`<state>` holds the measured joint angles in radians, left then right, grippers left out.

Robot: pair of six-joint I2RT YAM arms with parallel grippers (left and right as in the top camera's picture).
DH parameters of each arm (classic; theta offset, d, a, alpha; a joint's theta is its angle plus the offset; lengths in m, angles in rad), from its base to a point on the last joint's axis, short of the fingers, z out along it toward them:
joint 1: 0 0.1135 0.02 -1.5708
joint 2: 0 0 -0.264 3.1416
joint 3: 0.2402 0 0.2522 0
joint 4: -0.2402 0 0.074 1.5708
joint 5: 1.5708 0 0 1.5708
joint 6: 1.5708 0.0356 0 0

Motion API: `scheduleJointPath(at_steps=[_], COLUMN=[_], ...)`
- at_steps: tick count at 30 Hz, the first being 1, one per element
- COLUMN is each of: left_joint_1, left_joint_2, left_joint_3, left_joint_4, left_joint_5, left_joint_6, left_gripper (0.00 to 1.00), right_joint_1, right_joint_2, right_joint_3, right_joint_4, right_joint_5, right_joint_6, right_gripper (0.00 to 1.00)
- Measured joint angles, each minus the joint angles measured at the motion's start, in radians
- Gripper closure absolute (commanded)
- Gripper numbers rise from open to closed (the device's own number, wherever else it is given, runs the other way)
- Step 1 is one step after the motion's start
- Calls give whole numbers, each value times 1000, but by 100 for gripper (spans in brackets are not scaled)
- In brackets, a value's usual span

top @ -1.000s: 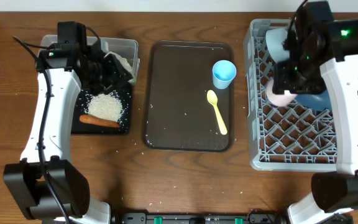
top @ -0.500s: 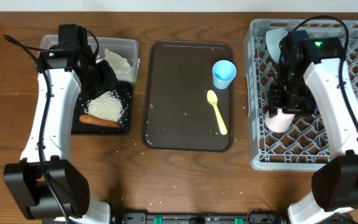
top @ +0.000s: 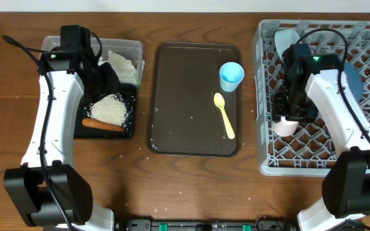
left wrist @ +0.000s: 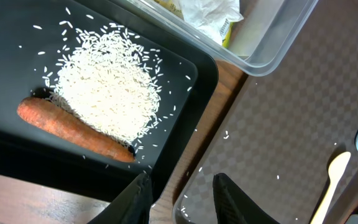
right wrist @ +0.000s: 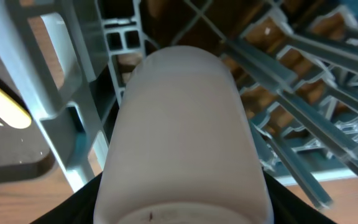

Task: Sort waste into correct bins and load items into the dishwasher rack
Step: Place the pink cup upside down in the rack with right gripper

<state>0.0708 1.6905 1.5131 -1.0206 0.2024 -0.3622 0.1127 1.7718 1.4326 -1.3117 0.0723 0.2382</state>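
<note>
The light blue cup, its opening up (top: 232, 73), is on the brown tray, so the robot's left gripper should grasp the cup's rim (top: 221, 77) and pass the cup's base to the right gripper for the rack.
My right gripper (top: 291, 110) is shut on the small pink cup (top: 286, 126), held low among the pegs at the left side of the grey dishwasher rack (top: 313, 157). In the right wrist view the pink cup (right wrist: 182, 124) fills the space between my fingers (right wrist: 73, 208). A white bowl (top: 286, 40) and a dark blue plate (top: 354, 80) stand in the rack. My left gripper (left wrist: 182, 202) hangs open and empty over the gap between the black tray (left wrist: 17, 37) and the brown tray. Rice (left wrist: 107, 87) and a carrot (left wrist: 73, 127) lie in the black tray. The clear tub (left wrist: 272, 43) holds napkins (left wrist: 210, 12) and a wrapper (left wrist: 227, 34).
The dark brown serving tray (top: 178, 96) sits mid-table with a light blue cup (top: 231, 76) and a yellow spoon (top: 224, 115) on it. Stray rice grains dot the tray and the wood around it. Rack pegs crowd close around the pink cup.
My right arm has swung down and toward the rack's left front, lowering the pink cup among the pegs. My left gripper shifted slightly over the black tray, then held still.
</note>
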Motion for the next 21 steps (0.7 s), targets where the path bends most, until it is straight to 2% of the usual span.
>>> scheduleJointPath(at_steps=[3, 6, 8, 12, 16, 21], left_joint_1=[0, 0, -2, -37, -130, -264], left_joint_2=[0, 0, 0, 0, 0, 2], left_joint_3=[0, 0, 0, -2, -2, -2], left_joint_4=[0, 0, 3, 52, 100, 179], left_joint_5=[0, 0, 0, 0, 0, 2], left_joint_6=[0, 0, 0, 26, 52, 69], left_gripper=[64, 64, 64, 50, 41, 37], right_joint_1=[0, 1, 0, -2, -5, -27], right_joint_2=[0, 0, 0, 1, 2, 1], right_joint_3=[-31, -35, -35, 9, 166, 360], right_joint_4=[25, 26, 18, -40, -123, -197], right_joint_5=[-15, -24, -22, -29, -32, -34], right_joint_6=[1, 3, 6, 6, 3, -13], right_gripper=[22, 12, 9, 5, 5, 5])
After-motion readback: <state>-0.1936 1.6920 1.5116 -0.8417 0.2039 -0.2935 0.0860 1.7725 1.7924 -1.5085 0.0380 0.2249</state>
